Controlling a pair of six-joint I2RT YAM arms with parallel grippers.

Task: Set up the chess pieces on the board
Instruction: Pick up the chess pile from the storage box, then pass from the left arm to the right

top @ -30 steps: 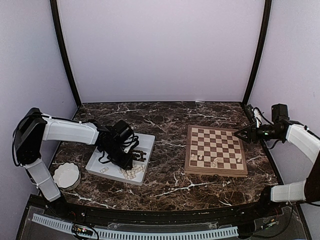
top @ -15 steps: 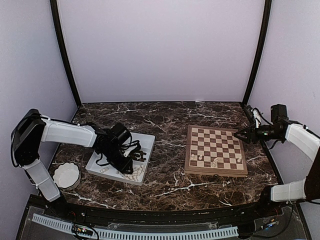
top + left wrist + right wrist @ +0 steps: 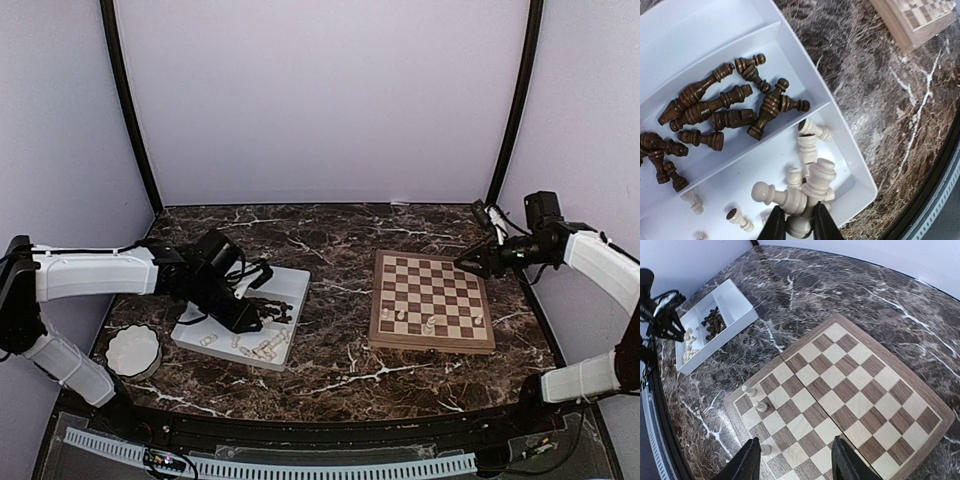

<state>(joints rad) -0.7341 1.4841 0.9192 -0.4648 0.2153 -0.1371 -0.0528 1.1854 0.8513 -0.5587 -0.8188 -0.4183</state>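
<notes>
My right gripper is open and the cream piece (image 3: 819, 179) sticks out clear of my left gripper's fingers, so my right gripper should keep moving toward that piece (image 3: 822, 170) until its fingers close around it.
The left wrist view shows my left gripper (image 3: 800, 229) shut on the base of a pale cream chess piece (image 3: 815, 192) over the near corner of the white tray (image 3: 715, 30). A second cream piece (image 3: 777, 196) with a ball top leans across it by the left finger; whether it is gripped too I cannot tell. Loose cream pieces (image 3: 807, 145) and dark brown pieces (image 3: 730, 107) lie in separate tray sections. My right gripper (image 3: 796, 462) hangs open above the board (image 3: 840, 385), nothing between its fingers. Four cream pieces (image 3: 760, 406) stand on the board's near rows.
A white scalloped bowl (image 3: 133, 350) sits left of the tray (image 3: 290, 280) near the table's front left. The board (image 3: 378, 300) lies right of centre on dark marble. Black posts and pale walls enclose the table on three sides.
My left gripper has closed round the cream piece in the tray while the arm stretched higher and further left. My right gripper has swung left, over the board's far right corner.
</notes>
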